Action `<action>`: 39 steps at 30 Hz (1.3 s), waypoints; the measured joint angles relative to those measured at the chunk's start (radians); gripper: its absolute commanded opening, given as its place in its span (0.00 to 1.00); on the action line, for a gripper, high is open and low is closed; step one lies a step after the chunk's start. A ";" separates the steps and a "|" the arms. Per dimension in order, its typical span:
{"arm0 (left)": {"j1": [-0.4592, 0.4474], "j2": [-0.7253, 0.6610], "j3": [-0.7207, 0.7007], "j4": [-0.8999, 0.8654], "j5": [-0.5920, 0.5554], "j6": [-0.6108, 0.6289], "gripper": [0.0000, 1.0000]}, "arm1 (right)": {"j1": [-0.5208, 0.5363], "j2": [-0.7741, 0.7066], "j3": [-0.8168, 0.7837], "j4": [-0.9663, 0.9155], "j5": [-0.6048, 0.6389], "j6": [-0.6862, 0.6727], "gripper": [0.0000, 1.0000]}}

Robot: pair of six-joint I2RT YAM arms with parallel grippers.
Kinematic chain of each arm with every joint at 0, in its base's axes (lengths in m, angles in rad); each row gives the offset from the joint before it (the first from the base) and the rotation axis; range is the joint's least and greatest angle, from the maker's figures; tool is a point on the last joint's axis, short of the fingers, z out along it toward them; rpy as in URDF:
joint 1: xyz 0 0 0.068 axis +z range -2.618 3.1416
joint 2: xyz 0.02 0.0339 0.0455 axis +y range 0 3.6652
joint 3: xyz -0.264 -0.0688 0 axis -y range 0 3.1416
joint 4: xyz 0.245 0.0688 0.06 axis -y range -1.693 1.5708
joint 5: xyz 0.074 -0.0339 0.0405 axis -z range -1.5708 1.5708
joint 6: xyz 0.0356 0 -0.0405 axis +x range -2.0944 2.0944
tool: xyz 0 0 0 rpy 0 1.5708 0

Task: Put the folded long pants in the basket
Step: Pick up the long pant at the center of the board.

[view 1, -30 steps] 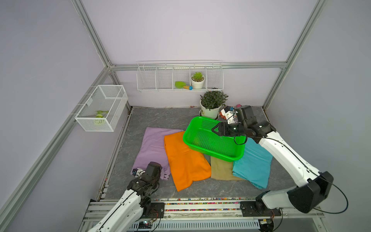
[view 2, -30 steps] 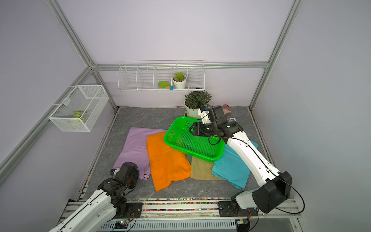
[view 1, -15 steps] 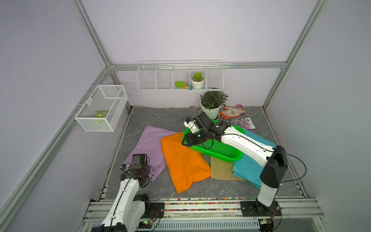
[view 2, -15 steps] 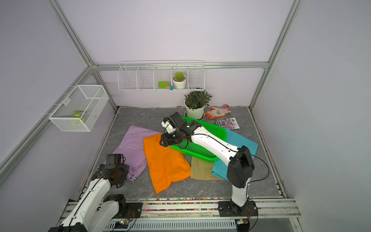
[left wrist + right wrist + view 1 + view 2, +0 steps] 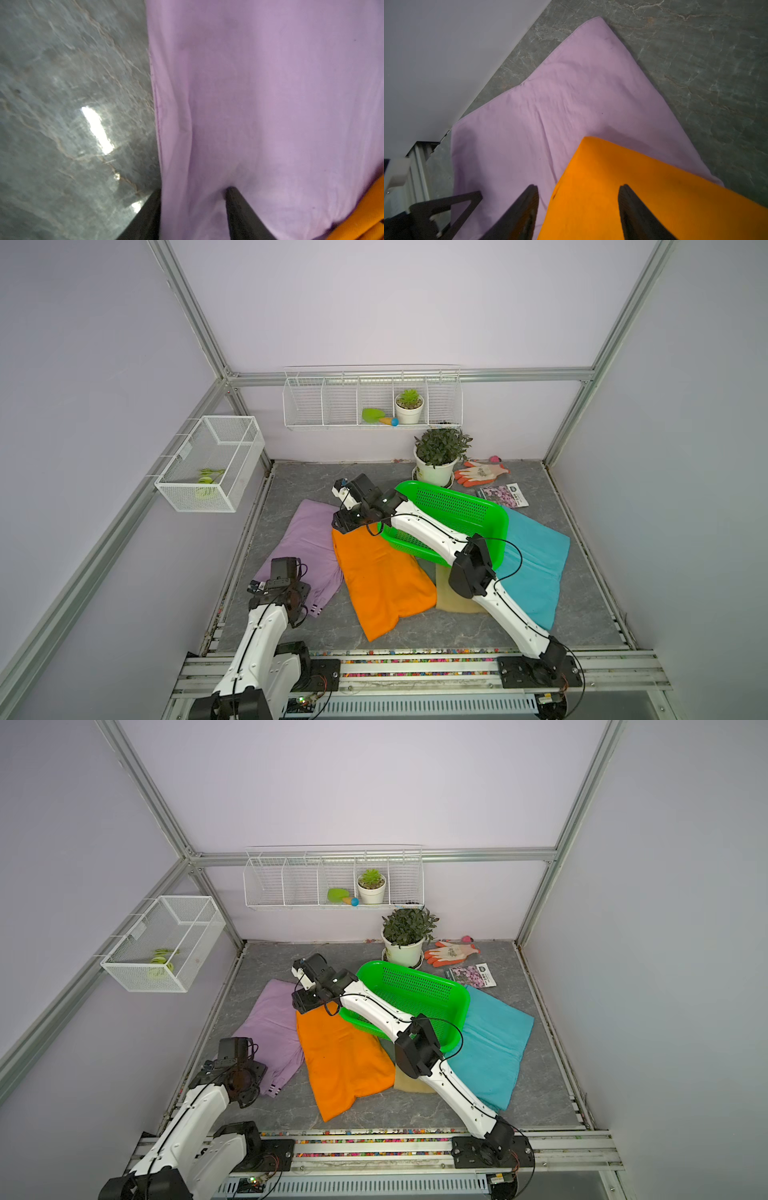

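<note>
The orange pants' corner (image 5: 591, 150) lies over the lilac pants below my right gripper, so next I should move it forward and to the right and take hold of the lilac pants' exposed far edge (image 5: 692, 158).
The green basket (image 5: 457, 506) (image 5: 415, 986) lies tilted, resting on the tan pants (image 5: 453, 601) and the teal pants (image 5: 536, 564). The orange pants (image 5: 382, 580) overlap the lilac pants (image 5: 303, 539) beside them. My right gripper (image 5: 579, 191) (image 5: 343, 524) hovers open over the far corner of the orange pants (image 5: 623, 187), holding nothing. My left gripper (image 5: 193, 192) stands open at the near left edge of the lilac pants (image 5: 270, 104), and that edge runs between its fingers. In both top views the left wrist hides those fingers.
A potted plant (image 5: 440, 456), orange-and-white gloves (image 5: 480, 472) and a seed packet (image 5: 503, 495) sit at the back right. A white wire rack (image 5: 372, 398) hangs on the back wall and a mesh box (image 5: 212, 462) on the left wall. The rail (image 5: 415, 664) runs along the front.
My right gripper swung left from above the basket to the orange pants' far corner. The basket now rests on the pants. My left gripper moved to the lilac edge and opened.
</note>
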 measured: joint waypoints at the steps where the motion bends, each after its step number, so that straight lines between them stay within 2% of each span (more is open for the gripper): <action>1: 0.000 0.000 0.000 -0.001 0.000 0.000 0.52 | -0.006 0.014 -0.003 0.043 0.001 -0.004 0.70; 6: 0.000 0.000 0.000 0.000 0.000 0.000 0.52 | -0.059 0.056 -0.015 0.233 0.018 0.011 0.67; 10: 0.000 0.000 -0.006 0.008 0.000 0.000 0.52 | -0.102 0.087 -0.002 0.268 0.036 0.026 0.64; 14: 0.000 0.000 -0.023 0.023 -0.002 0.000 0.53 | -0.114 0.093 0.003 0.161 0.073 0.025 0.62; 16: 0.000 0.000 -0.024 0.029 -0.004 0.000 0.57 | -0.112 0.091 0.004 0.084 0.098 0.026 0.62; 21: 0.000 -0.005 -0.024 0.034 -0.004 -0.004 0.62 | -0.107 0.039 -0.029 -0.055 0.119 0.027 0.64; 23: 0.000 -0.007 -0.024 0.032 -0.006 -0.003 0.66 | -0.109 0.016 -0.050 -0.061 0.100 0.024 0.66; 29: 0.000 -0.024 -0.024 0.022 -0.007 -0.007 0.67 | -0.134 0.020 -0.066 0.068 -0.026 0.036 0.67; 33: 0.000 -0.052 -0.024 0.017 -0.006 -0.013 0.67 | -0.169 0.130 0.061 0.192 -0.085 0.080 0.67; 39: 0.000 -0.079 -0.024 0.017 -0.007 -0.027 0.67 | -0.191 0.198 0.068 0.304 -0.119 0.168 0.65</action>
